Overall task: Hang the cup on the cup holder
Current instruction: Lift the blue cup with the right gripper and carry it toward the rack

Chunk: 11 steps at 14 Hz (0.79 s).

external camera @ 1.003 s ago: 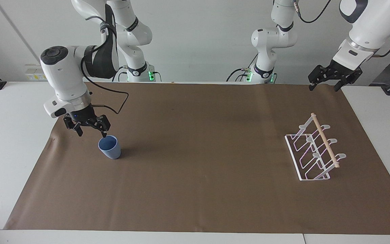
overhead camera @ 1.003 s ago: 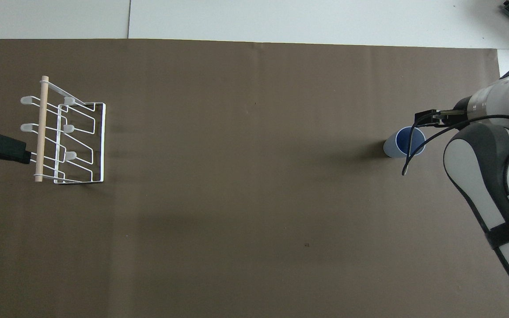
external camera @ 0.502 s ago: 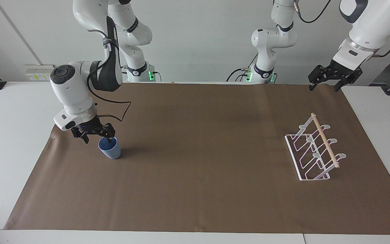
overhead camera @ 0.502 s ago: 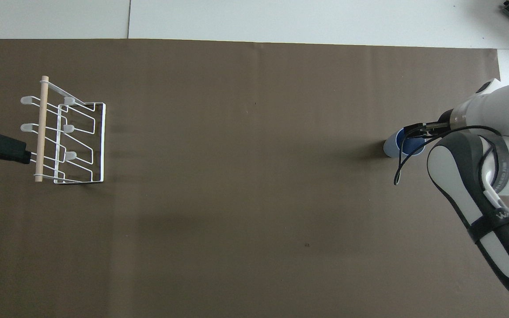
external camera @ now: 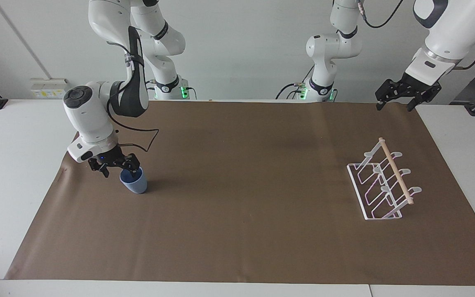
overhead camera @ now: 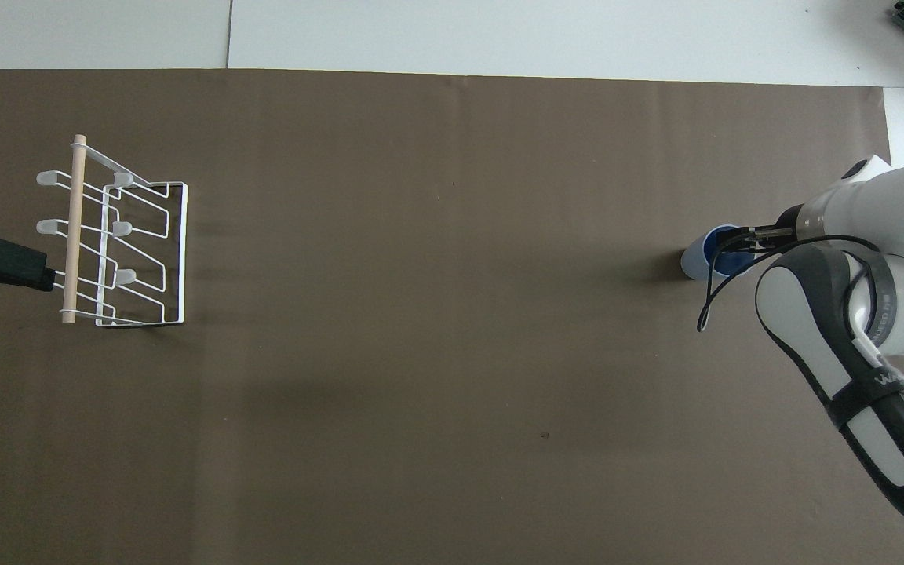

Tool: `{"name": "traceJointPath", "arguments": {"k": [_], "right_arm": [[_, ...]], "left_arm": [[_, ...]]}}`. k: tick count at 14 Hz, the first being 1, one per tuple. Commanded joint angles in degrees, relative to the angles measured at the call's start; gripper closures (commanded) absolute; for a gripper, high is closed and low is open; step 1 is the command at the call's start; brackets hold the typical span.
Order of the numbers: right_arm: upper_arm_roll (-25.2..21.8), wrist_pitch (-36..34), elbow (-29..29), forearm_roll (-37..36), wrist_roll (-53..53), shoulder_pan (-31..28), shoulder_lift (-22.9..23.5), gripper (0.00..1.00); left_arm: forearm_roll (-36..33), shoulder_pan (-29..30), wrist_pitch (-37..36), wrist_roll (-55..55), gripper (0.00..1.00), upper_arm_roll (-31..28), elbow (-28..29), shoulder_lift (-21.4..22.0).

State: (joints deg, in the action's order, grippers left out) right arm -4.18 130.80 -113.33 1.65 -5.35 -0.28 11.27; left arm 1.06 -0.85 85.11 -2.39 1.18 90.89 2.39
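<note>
My gripper will find the light-blue cup (overhead camera: 695, 260) empty when it lifts the cup and turns it on its side, because the plain blue inside (overhead camera: 714, 242) shows in the cup's opening.
The light-blue cup (external camera: 135, 184) stands upright on the brown mat toward the right arm's end of the table; it also shows in the overhead view (overhead camera: 695, 260). My right gripper (external camera: 117, 168) is open and low at the cup's rim, with one finger (external camera: 132, 166) at the cup's mouth and the other outside it, toward the table's end. The overhead view shows the right gripper (overhead camera: 749, 238) over the rim. The white wire cup holder (external camera: 383, 184) with its wooden rod stands toward the left arm's end (overhead camera: 118, 235). My left gripper (external camera: 397, 102) is open and waits, raised over the mat's edge.
The brown mat (external camera: 245, 231) covers most of the white table (external camera: 10, 165). A black cable (overhead camera: 709, 302) loops from the right wrist over the mat beside the cup. The left gripper's tip (overhead camera: 5, 265) hangs over the rack's end.
My right gripper has come down and moved over the cup, so one finger now sits at its mouth. The cup, rack and left arm have not moved.
</note>
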Motion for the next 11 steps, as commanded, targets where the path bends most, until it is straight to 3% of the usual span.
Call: {"name": "traceJointPath", "arguments": {"k": [1,4,7,11], "right_arm": [[0.5,1.7,-0.5,4.1,-2.1,-1.0,1.6,0.00],[0.5,1.6,-0.1,4.7,-6.6,-2.2,1.7,0.01],[0.5,1.4,0.5,4.8,-6.9,-2.4,1.9,0.20],[0.5,1.2,0.7,7.7,-7.1,-2.4,1.9,0.56]], "left_arm": [[-1.0,0.4,-0.6,-0.3,0.00,0.3,0.3,0.9],[-1.0,0.4,-0.6,-0.3,0.00,0.3,0.3,0.9],[-1.0,0.4,-0.6,-0.3,0.00,0.3,0.3,0.9],[-1.0,0.4,-0.6,-0.3,0.00,0.3,0.3,0.9]]}}
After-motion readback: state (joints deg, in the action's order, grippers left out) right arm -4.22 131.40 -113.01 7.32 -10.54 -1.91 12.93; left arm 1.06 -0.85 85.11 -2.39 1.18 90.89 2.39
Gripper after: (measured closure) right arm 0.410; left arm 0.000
